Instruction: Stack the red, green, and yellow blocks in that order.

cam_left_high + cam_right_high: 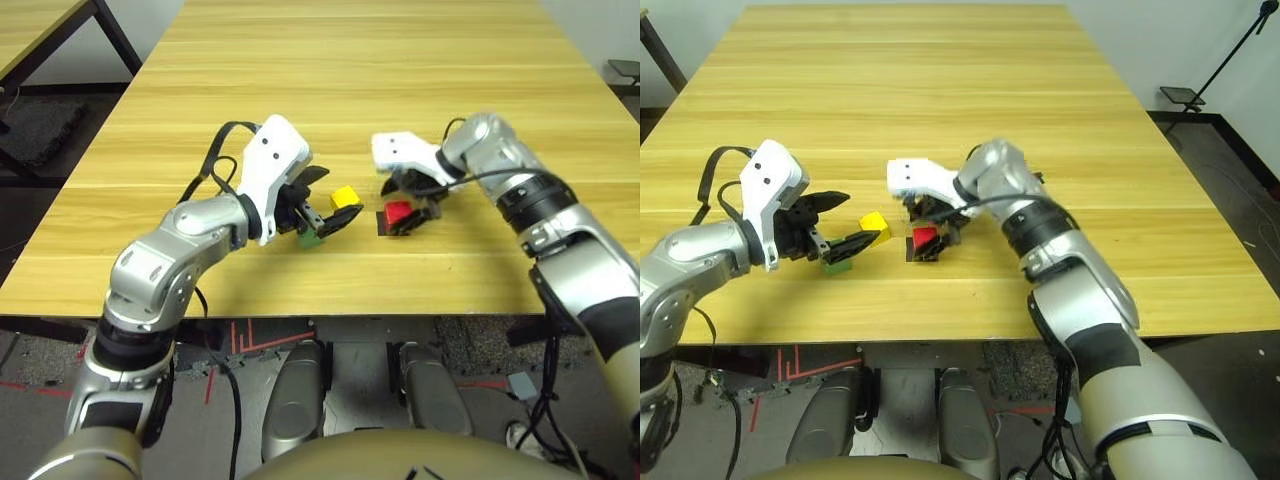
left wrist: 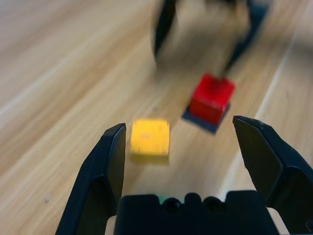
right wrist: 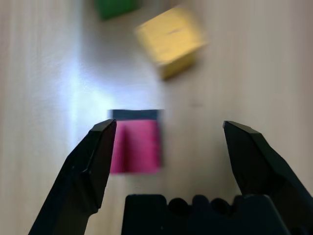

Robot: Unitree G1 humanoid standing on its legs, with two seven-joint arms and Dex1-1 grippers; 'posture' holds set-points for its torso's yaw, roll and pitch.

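My right gripper is hovering over the red block (image 1: pixel 397 212), where the green block (image 1: pixel 838 265) has to go. So it should move away before my left gripper brings the green block.
The red block (image 1: pixel 398 213) sits on a flat black square patch (image 1: pixel 383 227) near the table's middle. My right gripper (image 1: pixel 413 200) hovers open just above it, and the right wrist view has the red block (image 3: pixel 137 146) close to one finger (image 3: pixel 95 156). The yellow block (image 1: pixel 345 197) rests a short way to the left of the red one. Beside it the green block (image 1: pixel 308 240) lies under my left gripper (image 1: pixel 330 200), which is open and points toward the yellow block (image 2: pixel 149 137) and the red block (image 2: pixel 212 98).
The wooden table (image 1: pixel 380 70) stretches far behind the blocks. Its front edge (image 1: pixel 330 312) lies close to both arms. A second table (image 1: pixel 30 30) stands at the far left, and dark floor shows beyond the sides.
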